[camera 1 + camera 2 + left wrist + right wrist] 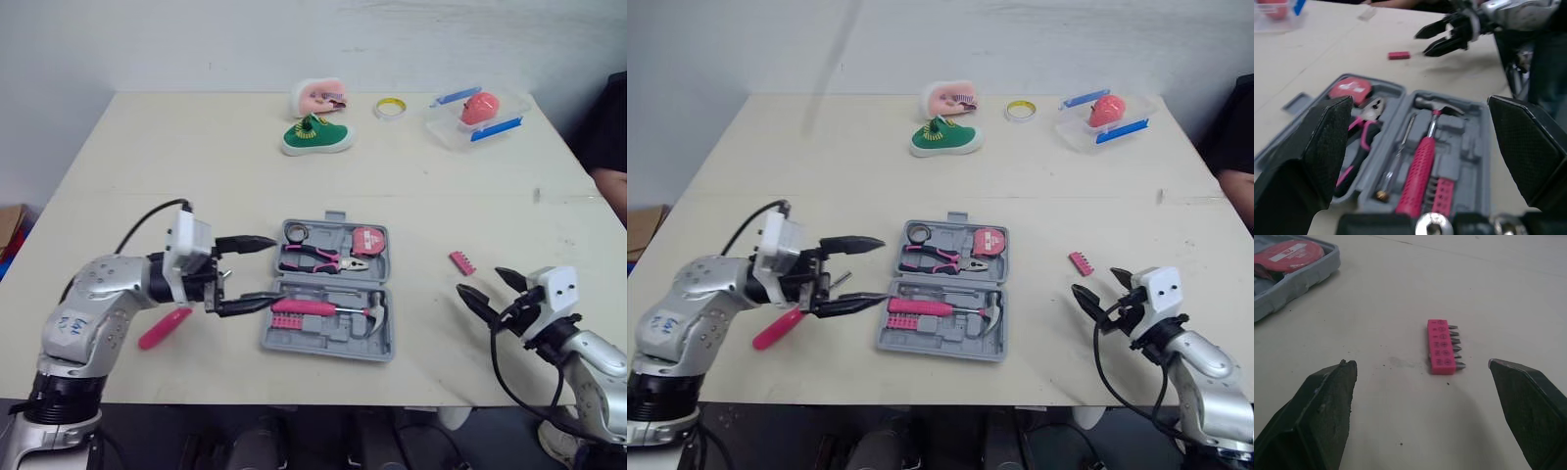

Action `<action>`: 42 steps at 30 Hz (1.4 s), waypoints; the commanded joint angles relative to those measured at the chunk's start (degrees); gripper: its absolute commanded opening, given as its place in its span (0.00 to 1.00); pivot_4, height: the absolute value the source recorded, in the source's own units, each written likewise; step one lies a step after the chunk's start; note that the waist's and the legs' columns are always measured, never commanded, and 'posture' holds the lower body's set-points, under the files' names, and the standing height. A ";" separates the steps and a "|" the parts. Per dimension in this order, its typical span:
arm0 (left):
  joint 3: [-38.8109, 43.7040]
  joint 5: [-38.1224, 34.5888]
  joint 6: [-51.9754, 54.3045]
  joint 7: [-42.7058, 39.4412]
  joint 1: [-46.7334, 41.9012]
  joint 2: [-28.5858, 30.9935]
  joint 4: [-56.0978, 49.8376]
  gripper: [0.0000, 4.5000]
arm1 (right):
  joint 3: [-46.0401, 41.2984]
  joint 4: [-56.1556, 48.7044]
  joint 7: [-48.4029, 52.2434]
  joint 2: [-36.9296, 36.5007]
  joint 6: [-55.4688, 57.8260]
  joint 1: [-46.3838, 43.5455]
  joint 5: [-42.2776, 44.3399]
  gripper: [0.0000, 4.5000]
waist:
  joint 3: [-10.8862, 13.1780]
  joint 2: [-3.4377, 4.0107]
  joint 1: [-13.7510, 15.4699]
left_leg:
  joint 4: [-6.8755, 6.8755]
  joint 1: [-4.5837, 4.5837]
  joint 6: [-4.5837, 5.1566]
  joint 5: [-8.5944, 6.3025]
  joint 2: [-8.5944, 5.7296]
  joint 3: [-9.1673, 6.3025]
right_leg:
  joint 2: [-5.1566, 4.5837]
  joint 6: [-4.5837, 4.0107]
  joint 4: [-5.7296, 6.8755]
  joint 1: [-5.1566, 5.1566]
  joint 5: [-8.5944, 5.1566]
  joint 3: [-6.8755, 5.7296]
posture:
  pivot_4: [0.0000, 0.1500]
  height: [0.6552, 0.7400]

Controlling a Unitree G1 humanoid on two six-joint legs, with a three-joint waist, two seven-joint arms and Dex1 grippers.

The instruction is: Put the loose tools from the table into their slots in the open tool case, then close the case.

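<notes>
The pink bit holder [461, 262] will seat lengthwise in the tool case's empty slot [336, 327] when the robot pushes it down, because the slot continues in line with the seated pink bit strip.
The grey tool case [277, 342] lies open at the table's middle, holding pliers [313, 258], a red tape measure [368, 240], a pink-handled hammer [1422, 171] and a pink bit strip. My left gripper [276, 269] is open and hovers just over the case's left edge, nothing between its fingers. A pink-handled tool [165, 328] lies on the table under my left forearm. A loose pink bit holder [1441, 346] rests right of the case. My right gripper [480, 281] is open, low over the table just in front of that holder.
At the table's far side are a green shoe [316, 136], a pink object [319, 97], a yellow tape roll [391, 108] and a clear box [477, 117] with a red item. A person's arm [613, 147] shows at the right edge.
</notes>
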 commanded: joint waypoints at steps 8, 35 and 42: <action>-1.50 -1.31 1.19 1.62 0.37 -2.05 -4.47 0.99 | 3.41 7.54 -3.05 0.37 2.74 -7.52 -4.43 1.00 | 0.01 -0.02 -0.08 | 0.09 0.04 0.01 0.06 0.01 0.03 | 0.00 0.00 0.13 0.01 0.00 0.07 | 1.00 1.00; -2.84 -0.42 0.51 0.20 0.32 -2.25 -3.58 1.00 | 5.27 13.43 -2.56 0.68 5.58 -9.94 -6.02 0.72 | -0.05 -0.15 -0.03 | 0.11 0.05 0.01 0.06 0.01 0.01 | 0.00 0.00 0.11 0.05 0.00 0.09 | 1.00 1.00; -3.62 0.41 -0.42 -0.50 -0.30 -2.81 -2.36 1.00 | 3.62 15.71 -3.05 1.67 3.95 -9.89 -4.95 0.18 | -0.08 -0.20 0.20 | 0.10 0.41 -0.14 -0.15 0.00 -0.14 | -0.01 0.08 -0.20 0.61 0.06 0.03 | 1.00 1.00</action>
